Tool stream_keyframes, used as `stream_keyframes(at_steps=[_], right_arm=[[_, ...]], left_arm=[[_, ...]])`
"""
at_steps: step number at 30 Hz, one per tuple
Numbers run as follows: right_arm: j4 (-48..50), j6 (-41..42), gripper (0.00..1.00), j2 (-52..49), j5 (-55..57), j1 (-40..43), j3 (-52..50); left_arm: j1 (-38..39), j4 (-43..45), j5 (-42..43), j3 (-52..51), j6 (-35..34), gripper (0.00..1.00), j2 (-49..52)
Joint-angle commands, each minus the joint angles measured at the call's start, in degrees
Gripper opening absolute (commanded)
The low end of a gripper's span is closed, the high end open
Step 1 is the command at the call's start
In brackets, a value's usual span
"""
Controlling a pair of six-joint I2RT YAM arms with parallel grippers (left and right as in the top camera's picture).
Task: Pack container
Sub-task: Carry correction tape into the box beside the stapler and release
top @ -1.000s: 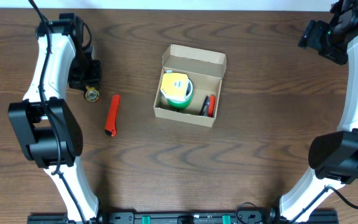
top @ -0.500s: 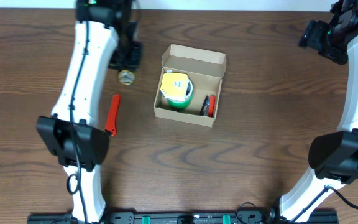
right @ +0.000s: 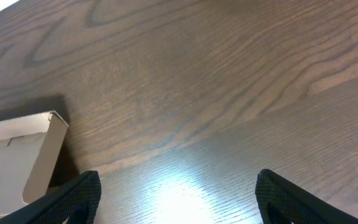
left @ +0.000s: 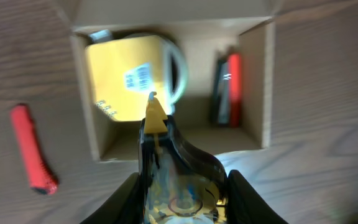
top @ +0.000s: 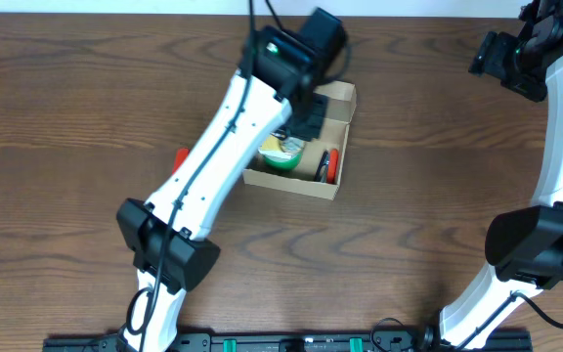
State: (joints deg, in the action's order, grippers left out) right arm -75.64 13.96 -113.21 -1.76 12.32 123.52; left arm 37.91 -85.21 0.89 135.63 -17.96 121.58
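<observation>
My left gripper goes on lowering the clear-and-yellow object (left: 179, 177) before it lets go of it inside the container, because there is an open gap (top: 309, 165) for it next to the red-and-black item.
The tan cardboard container (top: 344, 98) stands open at the table's middle; it also shows in the left wrist view (left: 268, 93) and as a corner in the right wrist view (right: 17, 162). Inside it lie a yellow-and-green item (top: 281, 153) (left: 129, 78) and a red-and-black item (top: 331, 164) (left: 230, 87). My left gripper (top: 309, 115) (left: 182, 202) hangs over the container, shut on a small clear-and-yellow object (left: 163, 155). My right gripper (top: 506, 59) (right: 179, 205) is open and empty at the far right, above bare table.
A red cutter (left: 33, 149) lies on the table left of the container; in the overhead view only its end (top: 181, 156) shows beside my left arm. A wide strip of bare table lies between the container and the table's far edge.
My left arm has swung right from the table's far left, carrying the small object past the red cutter to above the open container. The right arm has not moved.
</observation>
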Motion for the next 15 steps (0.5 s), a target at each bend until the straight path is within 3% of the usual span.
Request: stream_keyframes(at_steps=[1, 15], right_arm=[[0.0, -0.7, 0.82, -0.4, -0.2, -0.8, -0.4], [0.0, -0.7, 0.82, -0.4, -0.2, -0.8, -0.4]], left_arm=[[2.0, 1.7, -1.6, 0.4, -5.4, 0.06, 0.3], [5.1, 4.3, 0.2, 0.0, -2.7, 0.06, 11.2]])
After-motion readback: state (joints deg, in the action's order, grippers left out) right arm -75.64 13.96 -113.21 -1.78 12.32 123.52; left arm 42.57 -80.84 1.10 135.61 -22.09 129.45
